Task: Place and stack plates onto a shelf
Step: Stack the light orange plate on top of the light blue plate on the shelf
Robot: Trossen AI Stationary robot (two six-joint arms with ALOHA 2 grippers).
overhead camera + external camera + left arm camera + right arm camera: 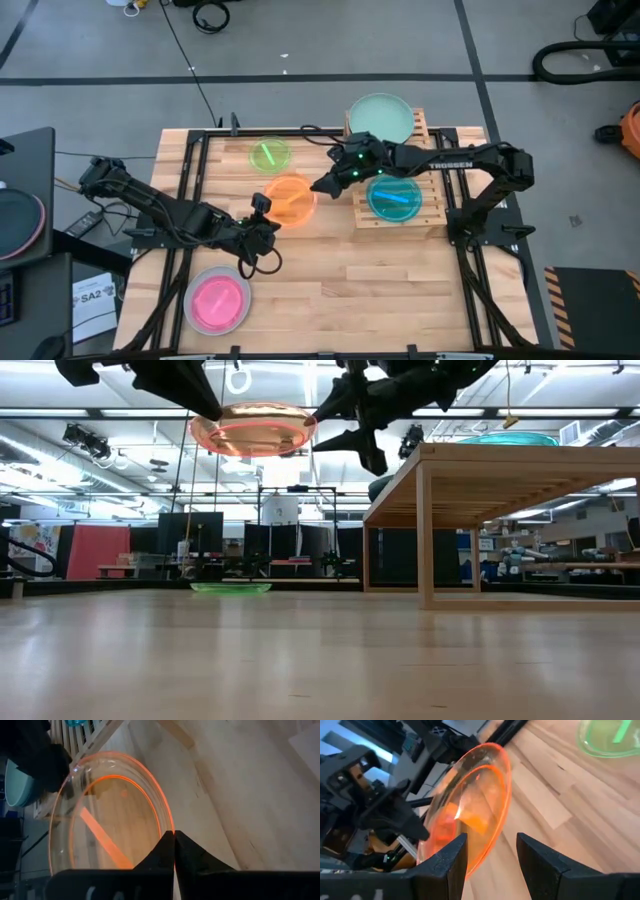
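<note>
The orange plate (288,203) is in my left gripper, far from the shelf, so my right gripper should grab the opposite rim (313,202) before my left gripper lets go.
The translucent orange plate (291,198) is up in the air over the table's middle, roughly level in the low view (253,428). My left gripper (263,216) is shut on its near-left rim. My right gripper (323,184) is open at the opposite rim, one finger above and one below the edge (490,851). The slatted shelf (437,192) carries a cyan plate (393,197) and a mint green plate (380,118). A green translucent plate (269,156) lies flat on the table. A pink plate (217,300) sits inside a pale grey one. My left gripper pinches the orange plate's rim (170,827) between its two shut fingers (186,851), coming in from the table's near-left side. The plate is lifted clear of the table and stays about level. My right gripper brackets the far-right rim (485,862); whether a finger touches it, I cannot tell.
The shelf (480,460) stands raised on legs at the table's right. Black frame rails (190,170) run along the table's edges. Bare wood lies along the near middle and near right (400,290).
</note>
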